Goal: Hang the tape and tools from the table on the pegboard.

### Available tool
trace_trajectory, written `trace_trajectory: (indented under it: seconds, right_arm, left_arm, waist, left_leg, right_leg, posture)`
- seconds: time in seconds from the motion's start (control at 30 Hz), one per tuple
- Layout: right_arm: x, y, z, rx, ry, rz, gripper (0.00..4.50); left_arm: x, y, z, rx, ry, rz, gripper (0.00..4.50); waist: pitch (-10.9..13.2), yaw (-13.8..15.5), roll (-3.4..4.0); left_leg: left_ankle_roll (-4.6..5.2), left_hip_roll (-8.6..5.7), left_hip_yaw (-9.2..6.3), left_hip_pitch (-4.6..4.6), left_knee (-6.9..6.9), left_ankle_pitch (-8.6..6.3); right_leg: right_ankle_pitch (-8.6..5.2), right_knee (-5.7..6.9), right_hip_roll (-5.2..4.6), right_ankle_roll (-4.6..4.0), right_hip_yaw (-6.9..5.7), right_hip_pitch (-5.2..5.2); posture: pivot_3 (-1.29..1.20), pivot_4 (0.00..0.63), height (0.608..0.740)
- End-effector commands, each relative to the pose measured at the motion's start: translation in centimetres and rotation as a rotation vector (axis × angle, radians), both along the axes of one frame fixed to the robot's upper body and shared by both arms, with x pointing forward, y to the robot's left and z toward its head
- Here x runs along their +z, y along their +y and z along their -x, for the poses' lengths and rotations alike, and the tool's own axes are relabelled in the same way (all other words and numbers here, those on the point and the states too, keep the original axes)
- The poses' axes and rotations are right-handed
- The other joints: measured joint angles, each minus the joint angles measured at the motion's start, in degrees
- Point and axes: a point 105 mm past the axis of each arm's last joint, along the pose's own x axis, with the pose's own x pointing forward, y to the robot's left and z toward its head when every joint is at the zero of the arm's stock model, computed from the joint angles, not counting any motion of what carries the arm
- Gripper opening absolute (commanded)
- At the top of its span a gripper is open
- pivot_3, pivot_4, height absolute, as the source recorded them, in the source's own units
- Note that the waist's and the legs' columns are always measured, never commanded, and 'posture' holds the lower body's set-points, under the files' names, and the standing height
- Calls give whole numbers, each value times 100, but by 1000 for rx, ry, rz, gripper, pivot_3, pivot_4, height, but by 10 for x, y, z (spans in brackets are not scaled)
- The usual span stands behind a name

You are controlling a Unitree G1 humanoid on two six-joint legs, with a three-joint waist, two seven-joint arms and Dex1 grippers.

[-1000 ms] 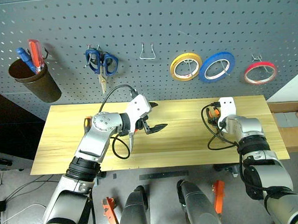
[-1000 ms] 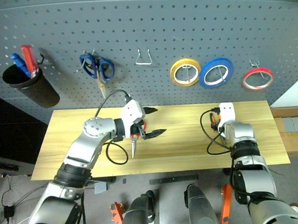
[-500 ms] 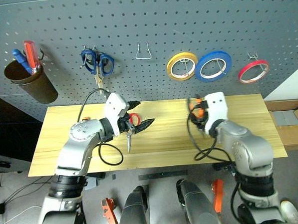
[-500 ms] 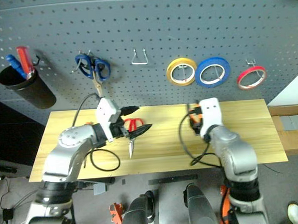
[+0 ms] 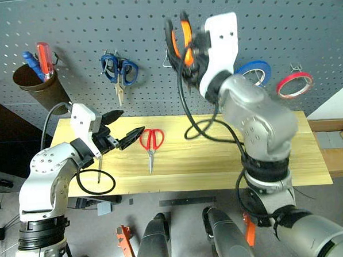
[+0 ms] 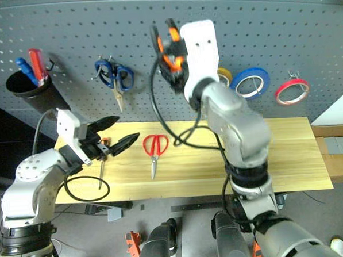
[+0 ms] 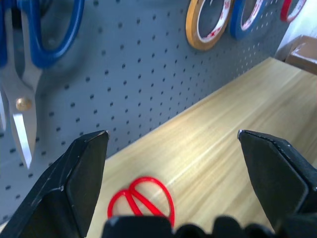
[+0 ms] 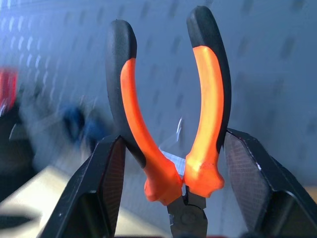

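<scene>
The pliers' joint (image 8: pixel 188 214) is in front of the metal hook. Next, my right gripper lifts the pliers higher than the hook's loop (image 5: pixel 166 60) and then lowers the pliers' jaws in.
My right gripper (image 5: pixel 186 57) is raised in front of the pegboard (image 5: pixel 97 23) and shut on the orange-and-black pliers (image 8: pixel 208 99). It holds them near the joint, handles up, close to a bare metal hook (image 5: pixel 167 62). The red-handled scissors (image 5: pixel 151 142) lie on the table (image 5: pixel 276 152). To their left my left gripper (image 5: pixel 124 126) hangs open and empty above the table. A slim screwdriver (image 6: pixel 101 169) lies on the table just under it. The red tape ring (image 5: pixel 297 83) hangs on the pegboard at the right.
Blue-handled scissors (image 5: pixel 119 71) hang on the pegboard, with a dark cup (image 5: pixel 37 86) of blue and red screwdrivers to their left. A blue tape roll (image 5: pixel 256 72) and a yellow roll (image 7: pixel 208 20) hang between the hook and the red ring. Black cables loop from both wrists.
My right arm swung up and to the left, carrying the pliers from table height to the pegboard. The left gripper drew left, away from the red scissors, still open.
</scene>
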Motion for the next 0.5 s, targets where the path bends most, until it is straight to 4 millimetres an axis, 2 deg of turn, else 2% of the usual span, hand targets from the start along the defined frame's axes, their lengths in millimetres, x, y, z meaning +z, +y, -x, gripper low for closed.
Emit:
trace_trajectory:
  seconds: [0.03, 0.13, 0.23, 0.37, 0.5]
  right_arm:
    - [43, -1, -5, -52, -144, -86, 2511]
    - [54, -4, -14, -84, -159, -126, 2511]
    - [55, -6, -21, -109, -158, -139, 2504]
    - [48, -5, -26, -115, -130, -137, 2503]
    - [32, 0, -27, -105, -89, -107, 2502]
  left_arm:
    - [27, -6, 10, -36, -90, -3, 4500]
    - [29, -9, 11, -41, -95, -4, 4500]
    - [31, -11, 11, -43, -98, -3, 4500]
    - [30, -14, 10, -45, -97, -2, 4500]
    - [30, -16, 8, -49, -95, 0, 4500]
  waist:
    - [0, 3, 0]
    - [-7, 21, -7]
    - [-13, 24, -12]
    - [-21, 66, -15]
    - [-26, 115, -17]
  left_leg:
    - [0, 0, 1, -5, -1, 0]
    - [0, 1, 2, -8, -3, 0]
    - [0, 0, 4, -7, 4, 0]
    - [-5, -4, 0, -3, 10, 14]
    - [-8, -4, -3, 0, 10, 26]
  right_leg:
    - [0, 0, 0, 0, 0, -6]
    - [1, 0, -1, -1, -1, -8]
    - [1, 3, -1, -2, 1, -7]
    - [21, 9, 4, -29, -5, -4]
    - [25, 12, 14, -35, -10, -4]
  posture:
    - [-13, 247, 740]
    - [6, 239, 740]
    - [10, 236, 740]
    - [11, 238, 740]
    - [1, 246, 740]
